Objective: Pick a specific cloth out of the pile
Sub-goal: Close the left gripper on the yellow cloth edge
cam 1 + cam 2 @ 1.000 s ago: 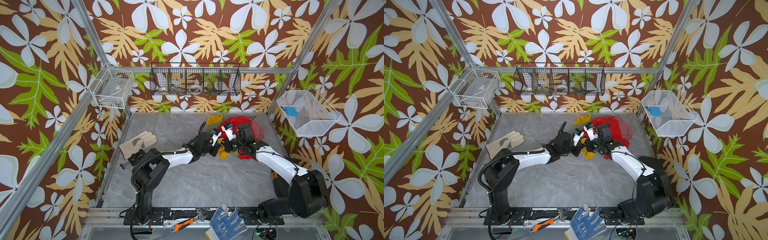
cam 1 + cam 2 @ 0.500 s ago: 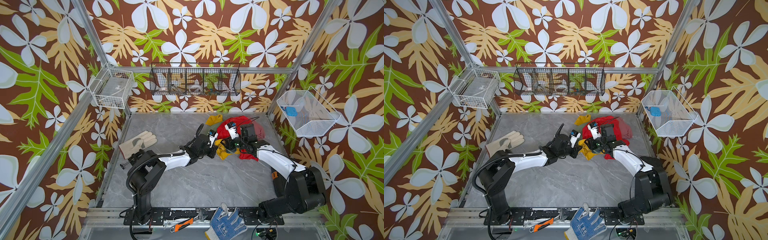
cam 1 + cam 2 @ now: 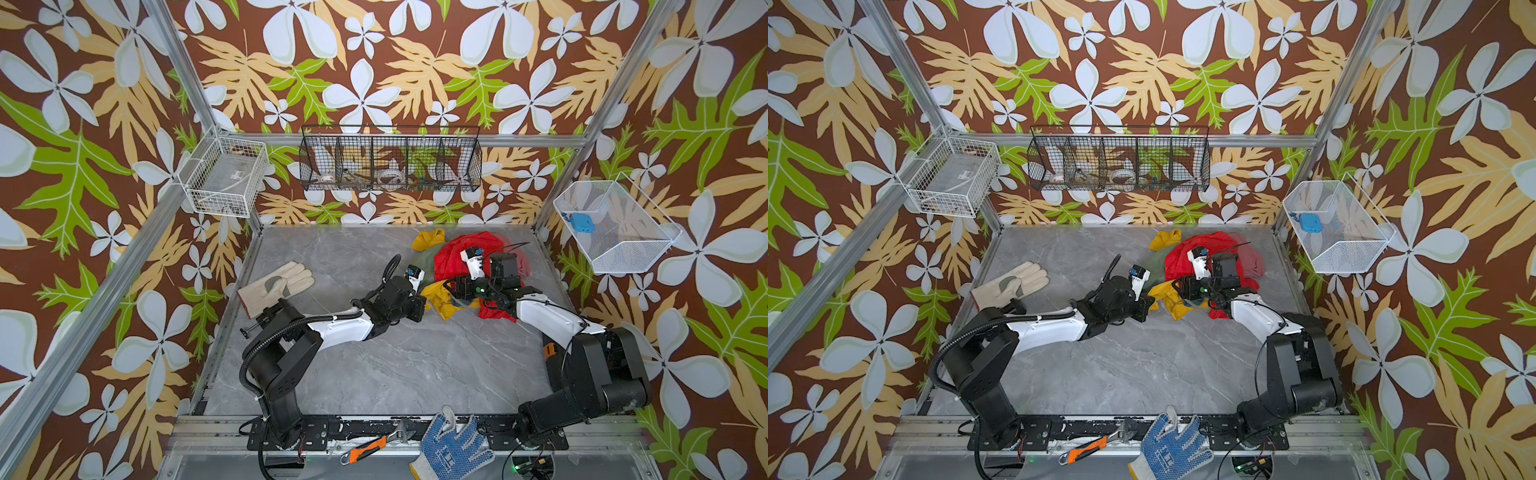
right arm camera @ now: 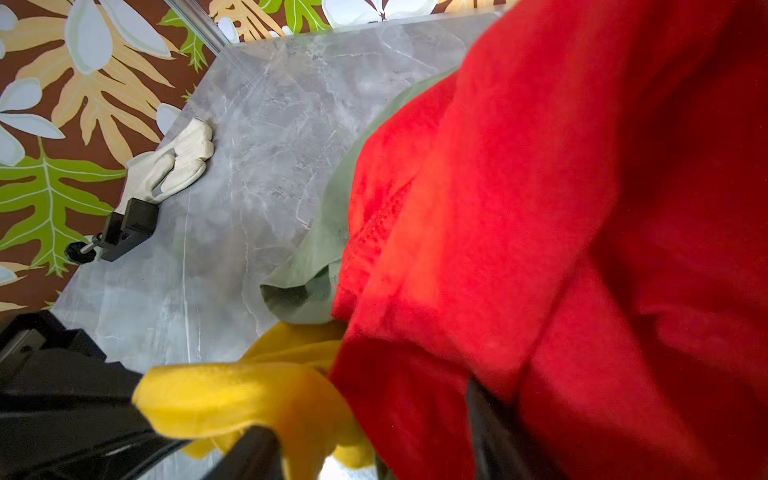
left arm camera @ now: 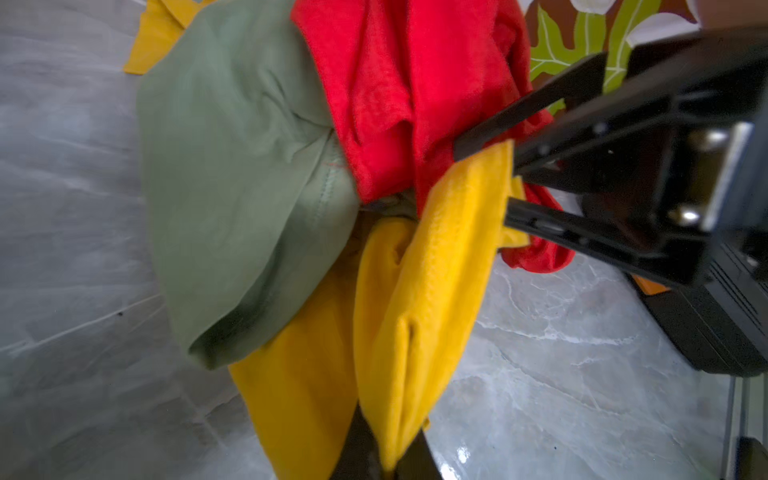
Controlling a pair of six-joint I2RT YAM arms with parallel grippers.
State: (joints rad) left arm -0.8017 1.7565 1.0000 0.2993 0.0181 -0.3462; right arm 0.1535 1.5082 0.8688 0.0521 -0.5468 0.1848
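Note:
The right gripper's fingers are on both sides of the yellow fold (image 5: 478, 182) that the left gripper holds, so the right gripper should move over onto the red cloth (image 4: 420, 392) and keep the pile back.
The mustard-yellow cloth (image 3: 441, 298) (image 3: 1170, 297) sticks out of the pile's front left edge; another yellow corner (image 3: 428, 240) shows at the pile's back. My left gripper (image 3: 419, 306) (image 5: 388, 461) is shut on a fold of the cloth (image 5: 415, 311). The pile holds a red cloth (image 3: 455, 257) (image 5: 407, 83), an olive-green cloth (image 3: 424, 266) (image 5: 232, 187) and a dull pink piece (image 3: 523, 266). My right gripper (image 3: 452, 289) (image 4: 370, 449) is open, its jaws wide apart around yellow (image 4: 249, 399) and red fabric (image 4: 519, 208), right across from the left one.
A cream leather glove (image 3: 276, 286) lies at the left, with a black clamp (image 3: 266, 321) beside it. On the front rail lie a blue-dotted glove (image 3: 452, 444) and an orange-handled wrench (image 3: 374, 444). Wire baskets (image 3: 390, 160) hang on the walls.
The right gripper has gone from shut to open, letting go of the fabric. The left gripper, still shut on the yellow cloth, has drawn it a little left and toward the front.

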